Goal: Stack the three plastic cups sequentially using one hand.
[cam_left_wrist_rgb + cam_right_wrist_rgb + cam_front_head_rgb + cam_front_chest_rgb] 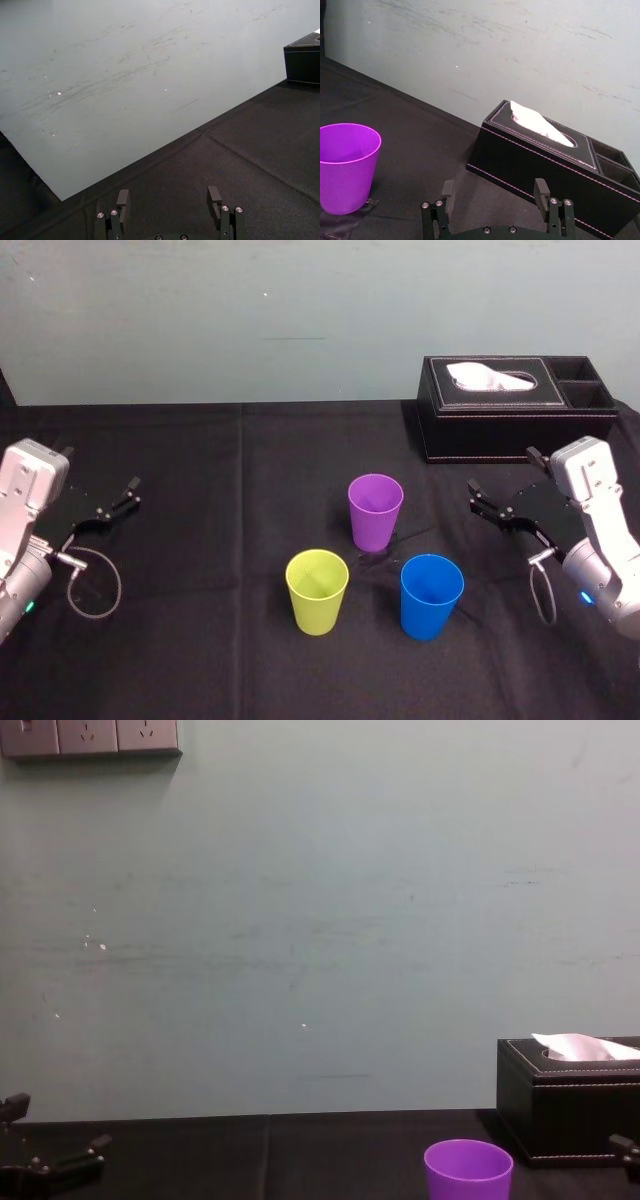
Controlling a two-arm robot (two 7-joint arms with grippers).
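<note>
The blue cup will go down deep inside the purple cup when I lower it, and the blue cup's rim will stay above, because the purple cup spreads out to a wide opening (468,1159).
Three plastic cups stand upright and apart on the black cloth: a purple cup (375,510) (347,167) (468,1171) at the centre, a yellow-green cup (317,590) nearer me to its left, and a blue cup (431,595) nearer me to its right. My right gripper (505,490) (492,192) hovers open and empty to the right of the purple and blue cups, a hand's width away. At the table's left side my left gripper (100,495) (167,195) stays open with nothing between its fingers, far from the cups.
A black tissue box (515,405) (545,150) (570,1105) with white tissue stands at the back right, behind my right gripper. A pale wall (320,920) closes the table's far edge. Black cloth (200,660) lies bare around the cups.
</note>
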